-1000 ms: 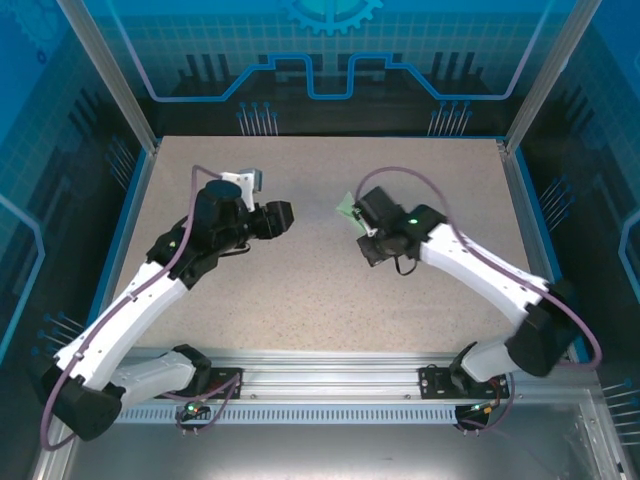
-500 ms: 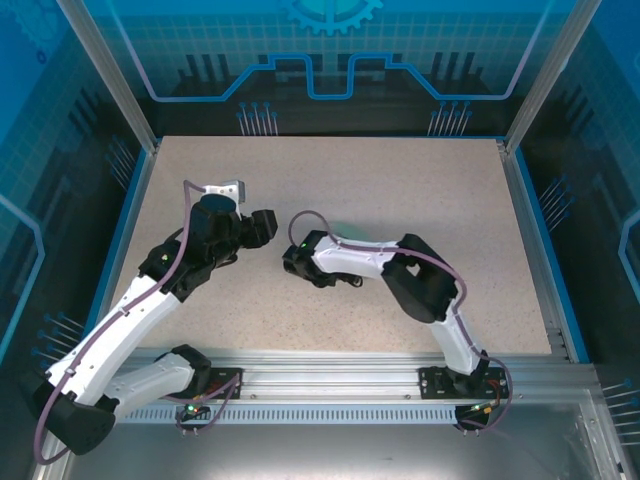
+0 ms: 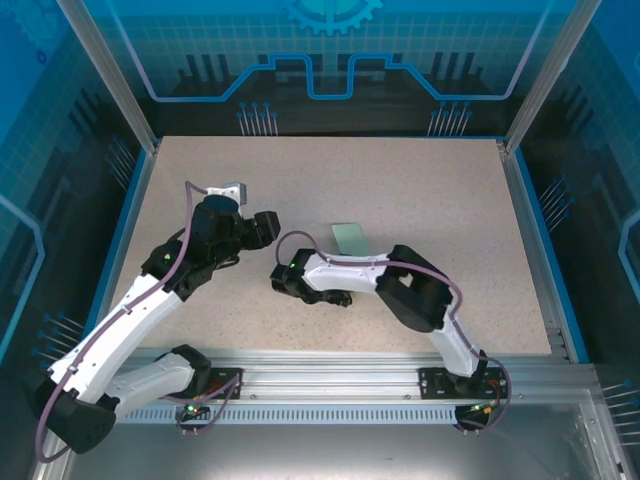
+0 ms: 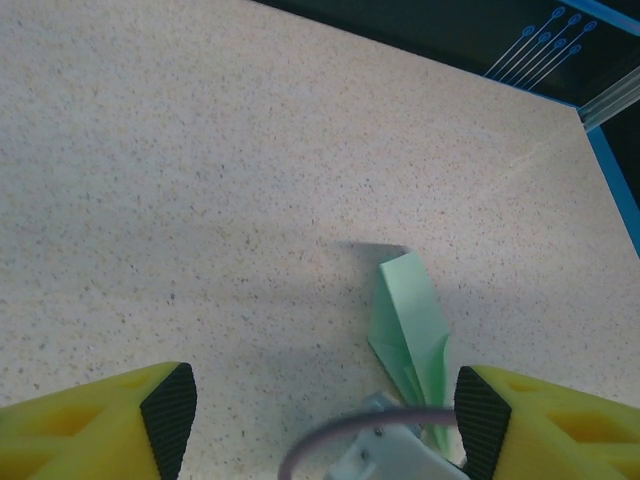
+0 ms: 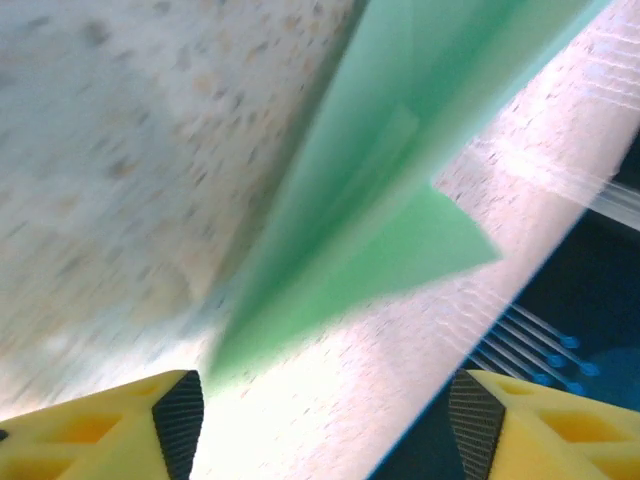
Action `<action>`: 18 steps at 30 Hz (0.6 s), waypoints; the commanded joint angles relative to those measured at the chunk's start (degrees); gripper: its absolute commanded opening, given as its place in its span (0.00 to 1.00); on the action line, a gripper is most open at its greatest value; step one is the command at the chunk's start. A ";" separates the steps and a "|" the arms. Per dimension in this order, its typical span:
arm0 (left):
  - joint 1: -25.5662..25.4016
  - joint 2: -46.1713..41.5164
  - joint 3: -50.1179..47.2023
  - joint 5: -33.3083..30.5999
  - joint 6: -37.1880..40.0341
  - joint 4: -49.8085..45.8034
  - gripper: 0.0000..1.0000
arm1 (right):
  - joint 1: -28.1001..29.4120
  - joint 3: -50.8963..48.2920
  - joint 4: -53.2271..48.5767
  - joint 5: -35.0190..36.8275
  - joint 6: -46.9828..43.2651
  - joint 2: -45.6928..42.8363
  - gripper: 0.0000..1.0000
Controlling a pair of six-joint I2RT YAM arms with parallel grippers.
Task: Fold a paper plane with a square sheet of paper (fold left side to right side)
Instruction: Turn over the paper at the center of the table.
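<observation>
Next, I move my right gripper back out of the way before my left gripper pinches the fold near the plane's wide end [image 3: 349,236], because my right arm lies across the paper plane.
The pale mint-green paper plane [image 3: 351,238] lies free on the speckled table [image 3: 430,190], a slim pointed fold with a centre crease. In the left wrist view the paper plane [image 4: 410,315] lies just ahead and right of my open left gripper [image 4: 325,420], whose jaws hold nothing. From above, the left gripper [image 3: 266,228] sits to the left of the paper. My right gripper [image 5: 327,425] is open too, with the blurred green paper plane [image 5: 400,170] in front of its jaws and untouched. The right arm's wrist [image 3: 290,268] is folded in low, near the paper's near-left end.
A white part of the right arm with a purple cable [image 4: 385,455] crosses low between my left fingers. The blue frame edge [image 4: 610,170] and the dark enclosure wall [image 3: 320,100] bound the table at the back. Open table stretches to the right [image 3: 470,230].
The right arm dropped lower near the middle, folded low, and its jaws opened, leaving the paper on the table. The left gripper drew back slightly and opened wider.
</observation>
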 commanded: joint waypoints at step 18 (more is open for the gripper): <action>-4.08 34.60 -0.83 26.94 -15.47 28.21 0.73 | -38.63 -34.73 38.43 -68.25 2.78 -53.89 0.99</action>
